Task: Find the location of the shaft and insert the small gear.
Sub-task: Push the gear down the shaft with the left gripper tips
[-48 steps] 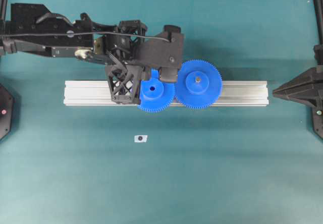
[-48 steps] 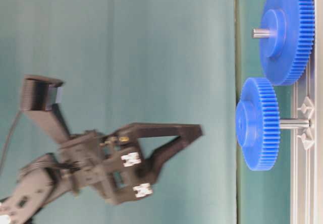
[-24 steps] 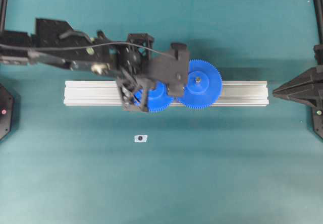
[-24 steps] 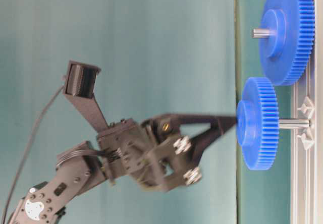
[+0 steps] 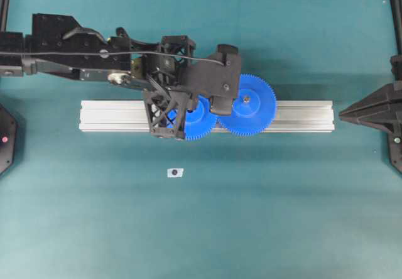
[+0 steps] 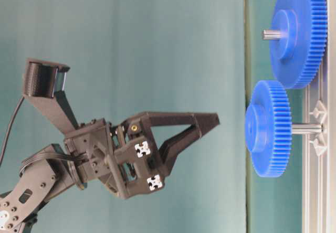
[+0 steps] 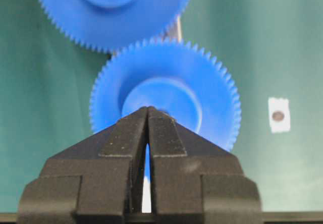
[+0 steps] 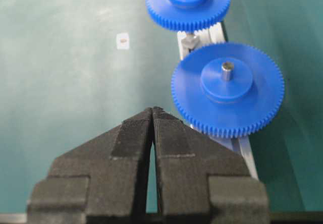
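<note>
My left gripper has shut fingers that should push the small gear's middle (image 6: pixel 256 128) down, as the gear sits too shallow on the shaft (image 6: pixel 306 128), high above the bar.
The small gear (image 6: pixel 268 129) is a blue toothed disc with a round hub, and it sits on the shaft (image 6: pixel 306 129), a thin silver pin standing out of the aluminium rail (image 5: pixel 113 115). From overhead the small gear (image 5: pixel 200 123) is partly hidden under my left arm. My left gripper (image 6: pixel 211 122) is shut and empty, its tip a short gap off the hub. The left wrist view shows its shut tip (image 7: pixel 148 109) in front of the small gear (image 7: pixel 202 88). My right gripper (image 5: pixel 344 112) is shut and empty at the rail's right end, as the right wrist view (image 8: pixel 152 110) confirms.
The larger blue gear (image 5: pixel 246 105) sits on its own grey pin (image 8: pixel 227 71), its teeth lower than the small gear's (image 8: pixel 187 2). A small white tag with a dark dot (image 5: pixel 175 173) lies on the green mat in front of the rail.
Half a second ago my shut left gripper tip touched the small gear's hub. Now it has drawn back off it. The gear stays on the shaft. The right arm has not moved.
</note>
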Controlling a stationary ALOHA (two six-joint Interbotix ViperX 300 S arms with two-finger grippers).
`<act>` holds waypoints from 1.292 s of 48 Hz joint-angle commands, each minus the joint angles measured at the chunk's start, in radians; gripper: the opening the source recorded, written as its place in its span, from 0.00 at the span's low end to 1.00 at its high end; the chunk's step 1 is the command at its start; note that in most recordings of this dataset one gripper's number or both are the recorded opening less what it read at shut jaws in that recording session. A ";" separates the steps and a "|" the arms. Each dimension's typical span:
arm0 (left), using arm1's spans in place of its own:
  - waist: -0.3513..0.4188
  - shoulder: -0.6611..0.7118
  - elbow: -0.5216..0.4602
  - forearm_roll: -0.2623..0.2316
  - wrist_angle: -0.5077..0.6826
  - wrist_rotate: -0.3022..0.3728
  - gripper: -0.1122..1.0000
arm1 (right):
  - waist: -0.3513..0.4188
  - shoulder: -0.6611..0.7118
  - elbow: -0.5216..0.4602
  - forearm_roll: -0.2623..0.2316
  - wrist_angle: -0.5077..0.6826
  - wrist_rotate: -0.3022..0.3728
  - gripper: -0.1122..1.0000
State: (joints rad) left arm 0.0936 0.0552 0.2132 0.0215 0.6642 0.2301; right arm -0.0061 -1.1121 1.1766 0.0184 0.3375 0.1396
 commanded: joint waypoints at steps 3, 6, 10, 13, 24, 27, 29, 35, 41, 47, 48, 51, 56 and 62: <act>-0.003 -0.032 -0.017 0.000 -0.002 -0.005 0.10 | -0.003 0.008 -0.009 0.000 -0.014 0.008 0.16; -0.005 -0.025 -0.006 0.000 -0.006 -0.008 0.10 | -0.003 0.008 -0.009 0.000 -0.015 0.008 0.16; -0.012 0.002 0.011 0.002 -0.017 -0.012 0.10 | -0.003 0.008 -0.008 0.000 -0.015 0.008 0.16; -0.020 0.021 0.015 0.000 -0.032 -0.020 0.10 | -0.003 0.008 -0.008 -0.002 -0.015 0.008 0.16; -0.043 0.072 0.012 0.000 -0.055 -0.043 0.10 | -0.003 0.008 -0.008 -0.002 -0.017 0.008 0.16; -0.041 0.067 0.011 0.002 -0.052 -0.040 0.10 | -0.003 0.008 -0.008 -0.002 -0.017 0.008 0.16; -0.038 0.061 0.006 0.000 -0.046 -0.037 0.10 | -0.003 0.008 -0.008 0.000 -0.017 0.008 0.16; -0.023 0.018 -0.012 0.002 0.000 -0.031 0.10 | -0.003 0.008 -0.008 0.000 -0.015 0.008 0.16; -0.003 -0.037 -0.028 0.002 0.060 -0.029 0.10 | -0.003 0.008 -0.008 0.000 -0.015 0.008 0.16; 0.003 -0.071 -0.031 0.002 0.066 -0.029 0.10 | -0.003 0.008 -0.008 0.000 -0.015 0.008 0.16; 0.003 -0.074 -0.029 0.002 0.066 -0.029 0.10 | -0.003 0.008 -0.008 0.000 -0.017 0.008 0.16; 0.003 -0.083 -0.028 0.000 0.069 -0.031 0.10 | -0.003 0.008 -0.008 0.000 -0.015 0.008 0.16; -0.008 -0.100 -0.026 0.002 0.069 -0.034 0.10 | -0.003 0.008 -0.008 0.000 -0.015 0.008 0.16; -0.031 -0.137 -0.017 0.002 0.067 -0.037 0.10 | -0.003 0.008 -0.006 0.000 -0.015 0.009 0.16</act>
State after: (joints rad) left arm 0.0813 -0.0307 0.2086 0.0215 0.7363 0.1948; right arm -0.0061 -1.1121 1.1796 0.0184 0.3298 0.1381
